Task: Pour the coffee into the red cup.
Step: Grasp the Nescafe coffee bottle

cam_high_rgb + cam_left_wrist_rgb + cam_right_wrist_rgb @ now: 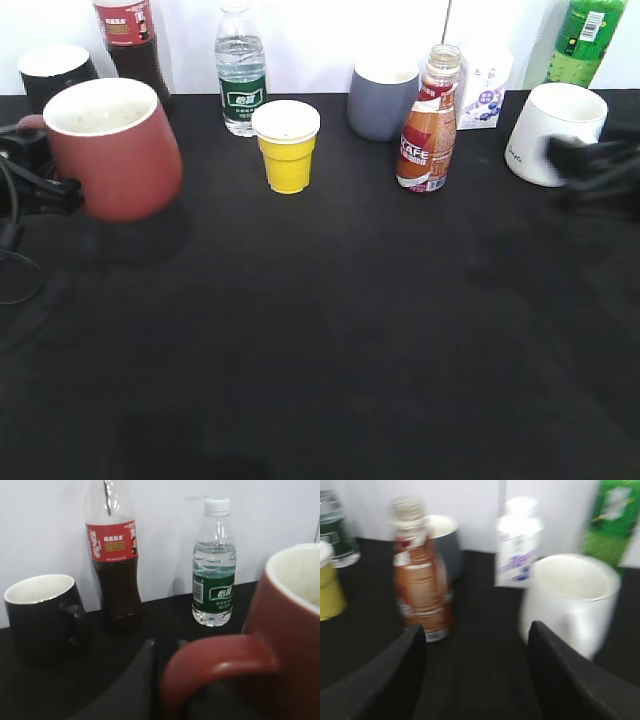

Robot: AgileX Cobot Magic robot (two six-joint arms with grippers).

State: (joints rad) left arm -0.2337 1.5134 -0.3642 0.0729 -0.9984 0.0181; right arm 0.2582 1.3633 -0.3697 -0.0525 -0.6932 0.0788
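Note:
Dark coffee should flow into the red cup when I tip the bottle, because the coffee bottle has no cap on its clear neck.
The red cup is at the left, its handle pointing left into my left gripper. In the left wrist view the gripper is shut on the loop handle of the red cup. The cup hangs well above the black table. The coffee bottle stands upright at the back, right of centre, with no cap showing. My right gripper is open and empty in front of a white mug, well right of the coffee. In the right wrist view the coffee stands ahead of the left finger of the gripper.
A yellow cup, water bottle, cola bottle, black mug, grey mug, small white carton, white mug and green bottle line the back. The table in front of them is black.

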